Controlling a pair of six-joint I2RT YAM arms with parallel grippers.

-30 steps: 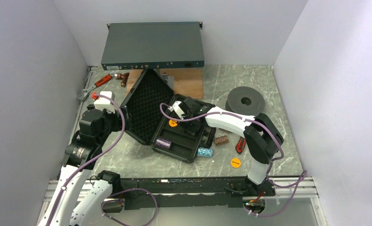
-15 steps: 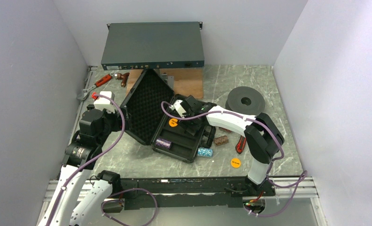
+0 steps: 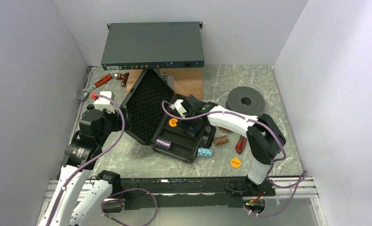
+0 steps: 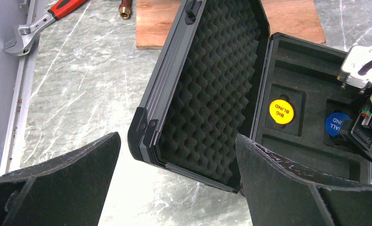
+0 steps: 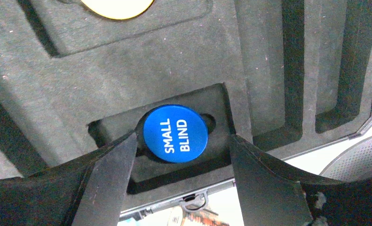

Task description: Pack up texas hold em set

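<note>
I can see a dark gap along one side of the blue disc [image 5: 146, 117] in its hollow. My right gripper should close and push on the disc's opposite edge [image 5: 202, 144] so that the disc sits in place.
The black case [image 3: 184, 141] lies open mid-table with its foam lid [image 3: 144, 106] raised. A blue disc [image 5: 175, 133] marked SMALL BLIND lies in a foam recess, and my right gripper [image 5: 181, 141] stands open astride it, its fingers [image 5: 264, 179] apart from the disc's right edge. A yellow disc [image 4: 281, 111] sits in the neighbouring recess and a purple roll [image 3: 162, 142] in the front slot. Outside the case lie a teal roll [image 3: 204, 152], a brown roll [image 3: 220, 140] and an orange disc [image 3: 235, 163]. My left gripper [image 4: 177, 155] hangs open and empty before the lid's corner.
A big grey rack unit [image 3: 153, 45] stands at the back with a wooden board [image 3: 186, 81] before it. A black round spool [image 3: 245, 100] sits at the right, a red-black handled tool [image 3: 241, 144] beside the brown roll, and a red-handled wrench [image 3: 95, 85] at the far left.
My right gripper's jaws have spread wider over the case's base. The left arm has not moved.
</note>
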